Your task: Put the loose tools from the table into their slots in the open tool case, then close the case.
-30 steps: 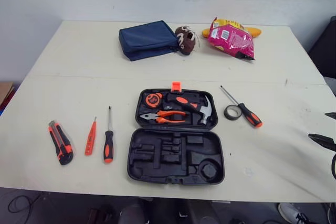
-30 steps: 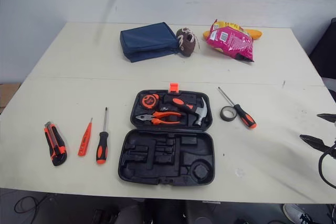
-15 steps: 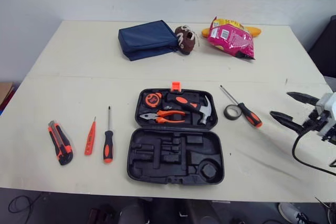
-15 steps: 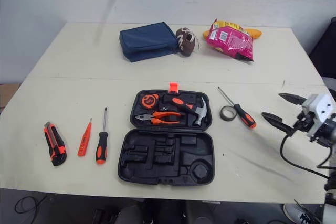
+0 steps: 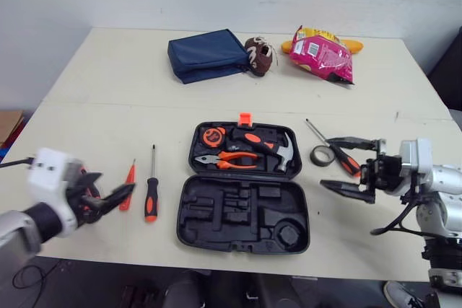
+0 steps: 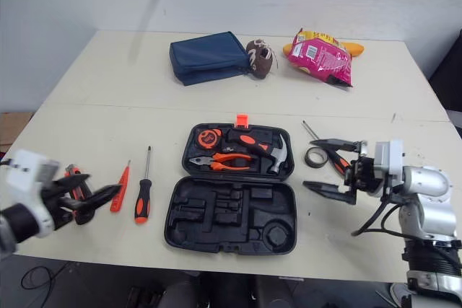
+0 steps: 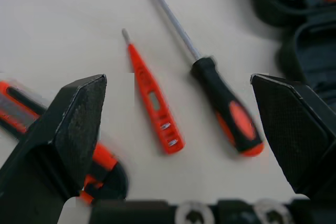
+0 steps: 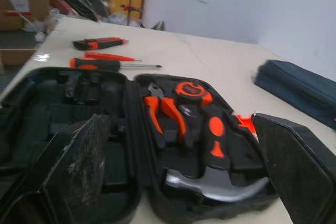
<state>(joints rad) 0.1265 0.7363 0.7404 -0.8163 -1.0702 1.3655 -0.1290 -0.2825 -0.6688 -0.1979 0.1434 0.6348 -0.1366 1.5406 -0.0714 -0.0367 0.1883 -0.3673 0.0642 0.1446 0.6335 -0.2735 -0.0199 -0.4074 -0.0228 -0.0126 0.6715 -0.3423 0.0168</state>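
The case's near half has a long groove running beside the hinge, so the black-and-orange screwdriver should come to rest lengthwise in that groove when the robot lowers it.
The black tool case lies open at the table's middle; its far half holds a tape measure, pliers and a hammer. To its left lie a black-and-orange screwdriver, an orange tester pen and a utility knife. My left gripper hovers open over the knife, beside the pen. To the right of the case lie a tape roll and a second screwdriver. My right gripper is open, its fingers pointing at the case.
At the table's far side lie a blue pouch, a small brown toy football and a pink snack bag. The table's front edge runs close below the case and the left tools.
My right gripper has moved left from the table's right edge to the tape roll and screwdriver. My left gripper has come in at the left over the knife.
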